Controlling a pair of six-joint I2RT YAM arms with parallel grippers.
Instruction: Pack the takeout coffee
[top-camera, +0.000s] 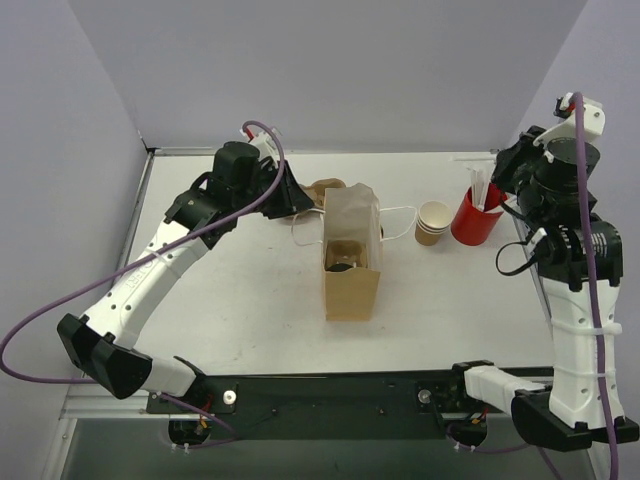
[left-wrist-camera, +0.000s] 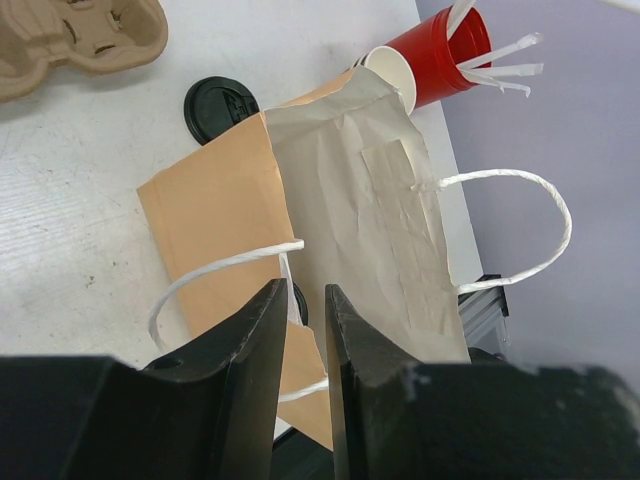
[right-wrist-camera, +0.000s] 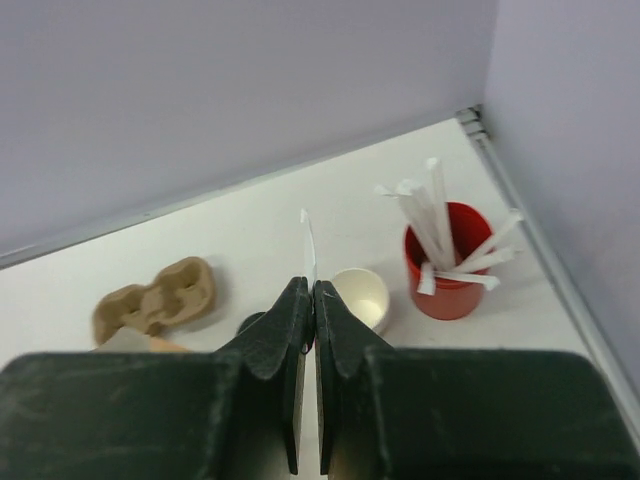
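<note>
The white straw is clear of the red cup and the paper bag is open, so the robot's right gripper keeps going and lets go of the straw inside the bag.
A brown paper bag stands open mid-table. Inside it a brown cup with a black lid sits in a cardboard holder; from above I see only its top. My left gripper hovers over the bag's rim and white string handle. Its jaws are a narrow gap apart and pinch nothing I can see. My right gripper is raised at the back right, shut on a thin white straw that sticks up from its tips. It also shows in the top view.
A stack of pale cream cups and a red cup of white straws stand right of the bag. A moulded pulp carrier lies behind it. A loose black lid lies on the table beside the bag.
</note>
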